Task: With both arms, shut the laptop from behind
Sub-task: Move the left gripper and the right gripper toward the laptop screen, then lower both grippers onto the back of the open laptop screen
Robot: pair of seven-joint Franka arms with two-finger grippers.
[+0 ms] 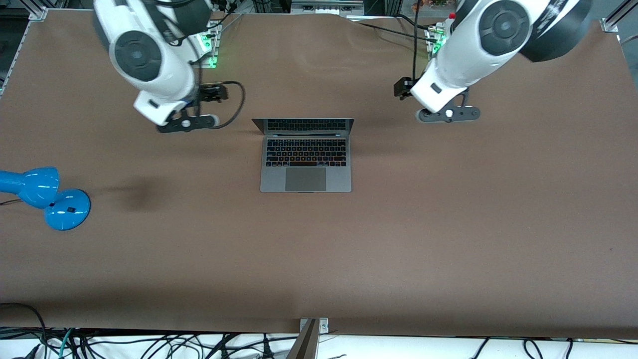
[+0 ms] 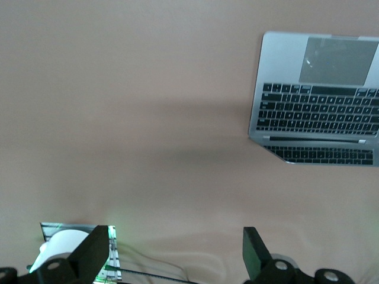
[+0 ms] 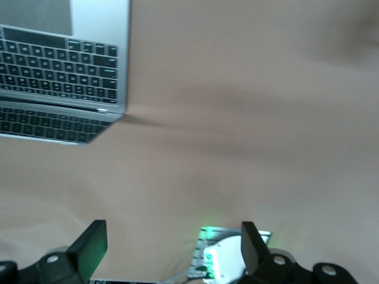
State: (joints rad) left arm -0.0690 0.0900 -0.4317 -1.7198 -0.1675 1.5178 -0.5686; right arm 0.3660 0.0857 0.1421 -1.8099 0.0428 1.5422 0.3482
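Observation:
The laptop's lid point(image 1: 306, 125) is tilted back from the hinge point(image 1: 306, 135) behind the keys. The lid will swing over the laptop's base when I push, and the base will stay where it is.
The laptop point(image 1: 305, 159) lies open in the middle of the brown table, lid point(image 1: 303, 125) upright on the side toward the robot bases, keys and trackpad facing up. My right gripper point(image 1: 167, 107) hangs over bare table beside the laptop toward the right arm's end, its fingers hidden under the wrist in the front view. In the right wrist view the gripper point(image 3: 172, 245) is open and empty, with the laptop point(image 3: 59, 71) off to one side. My left gripper point(image 1: 438, 99) hangs over bare table toward the left arm's end. In the left wrist view it point(image 2: 176, 251) is open and empty, with the laptop point(image 2: 320, 100) apart from it.
A blue desk lamp point(image 1: 45, 197) lies on the table point(image 1: 319, 259) at the right arm's end, nearer the front camera than the laptop. Cables point(image 1: 149, 344) hang off the table's near edge. Green-lit base plates point(image 1: 212, 45) stand near the arm bases.

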